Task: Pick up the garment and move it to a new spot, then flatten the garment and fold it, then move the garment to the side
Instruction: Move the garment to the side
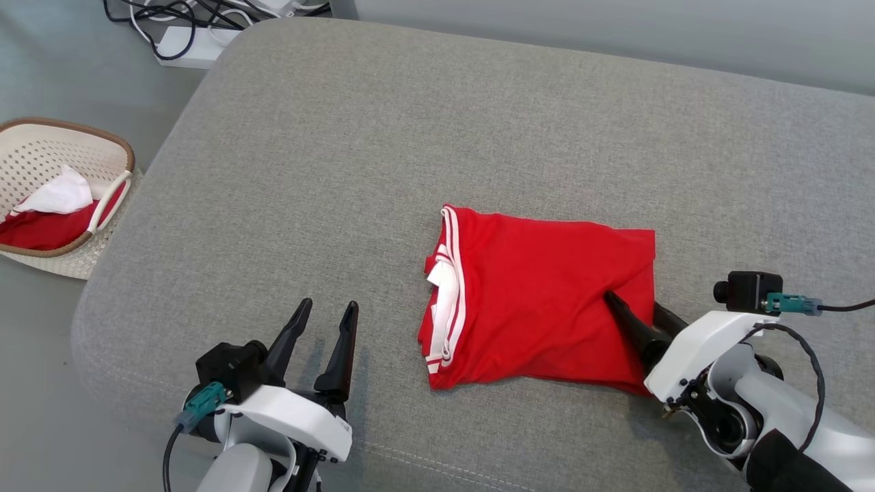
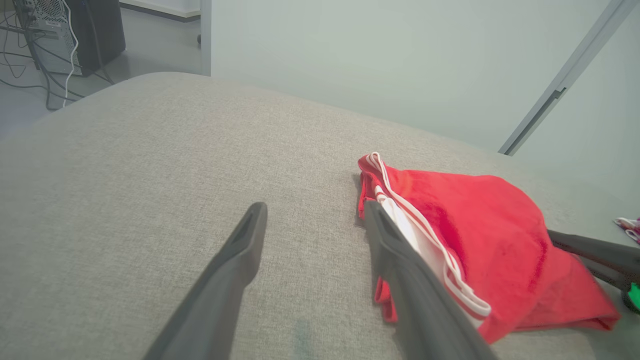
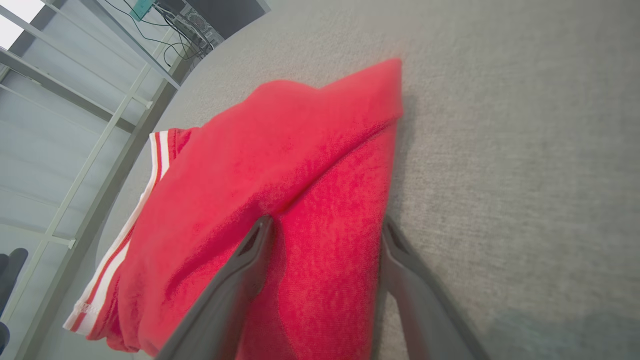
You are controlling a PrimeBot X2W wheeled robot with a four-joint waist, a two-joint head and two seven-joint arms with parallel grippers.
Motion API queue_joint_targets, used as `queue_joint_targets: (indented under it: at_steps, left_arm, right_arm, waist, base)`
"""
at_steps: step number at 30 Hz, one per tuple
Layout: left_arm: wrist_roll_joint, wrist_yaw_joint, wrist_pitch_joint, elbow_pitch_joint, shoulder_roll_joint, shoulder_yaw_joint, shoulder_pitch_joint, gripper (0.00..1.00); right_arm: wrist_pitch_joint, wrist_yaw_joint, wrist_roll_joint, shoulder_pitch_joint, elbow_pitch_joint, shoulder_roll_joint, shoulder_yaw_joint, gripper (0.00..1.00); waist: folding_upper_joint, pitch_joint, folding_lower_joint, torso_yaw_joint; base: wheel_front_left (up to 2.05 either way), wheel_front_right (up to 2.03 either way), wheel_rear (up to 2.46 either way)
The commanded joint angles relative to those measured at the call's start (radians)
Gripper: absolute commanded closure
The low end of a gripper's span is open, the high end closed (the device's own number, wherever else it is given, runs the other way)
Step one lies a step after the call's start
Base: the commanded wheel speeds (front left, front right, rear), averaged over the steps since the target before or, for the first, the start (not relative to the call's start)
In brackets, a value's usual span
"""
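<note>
I see loose layers stacked at the garment's striped trim (image 1: 448, 299), so I expect the garment's lower layers to slide out from under the top fold when I drag it.
The garment (image 1: 540, 294) is red with white-striped trim and lies folded into a rough rectangle on the grey cushion (image 1: 410, 123), right of the middle. My right gripper (image 1: 632, 302) is open at its right edge. One finger rests on top of the cloth and the other sits at the edge, partly hidden. In the right wrist view the garment (image 3: 280, 160) runs between the spread fingers of the right gripper (image 3: 327, 222). My left gripper (image 1: 328, 305) stands open over bare cushion, left of the garment and not touching it. In the left wrist view the left gripper's right finger hides part of the garment's (image 2: 475, 240) striped edge.
A pale basket (image 1: 68, 130) holding red and white cloth stands on the floor at the left. Cables and a power strip (image 1: 184, 41) lie beyond the cushion's far left corner. A computer tower (image 2: 50, 35) stands on the floor. The cushion's front edge runs beneath both arms.
</note>
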Motion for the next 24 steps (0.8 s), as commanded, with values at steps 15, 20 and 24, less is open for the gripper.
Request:
queue_joint_targets:
  at_steps: [15, 20, 24]
  left_arm:
    - [0.025, -0.007, -0.009, -0.013, 0.009, 0.039, -0.006, 0.00]
    - [0.032, -0.007, -0.009, -0.009, 0.009, 0.032, -0.001, 0.00]
    - [0.043, -0.007, -0.009, 0.000, 0.009, 0.028, 0.007, 0.00]
  right_arm:
    - [-0.040, 0.004, 0.026, 0.022, -0.009, -0.014, -0.012, 1.00]
    - [-0.049, 0.004, 0.030, 0.041, -0.009, -0.029, -0.024, 1.00]
    - [-0.054, 0.004, 0.031, 0.064, -0.007, -0.029, -0.034, 1.00]
  waist:
    - [-0.0001, -0.065, 0.0000, -0.041]
    - [-0.0001, -0.096, 0.0000, -0.086]
    - [-0.0001, -0.124, 0.0000, -0.150]
  base:
    - [0.00, 0.00, 0.00]
    - [0.00, 0.00, 0.00]
    - [0.00, 0.00, 0.00]
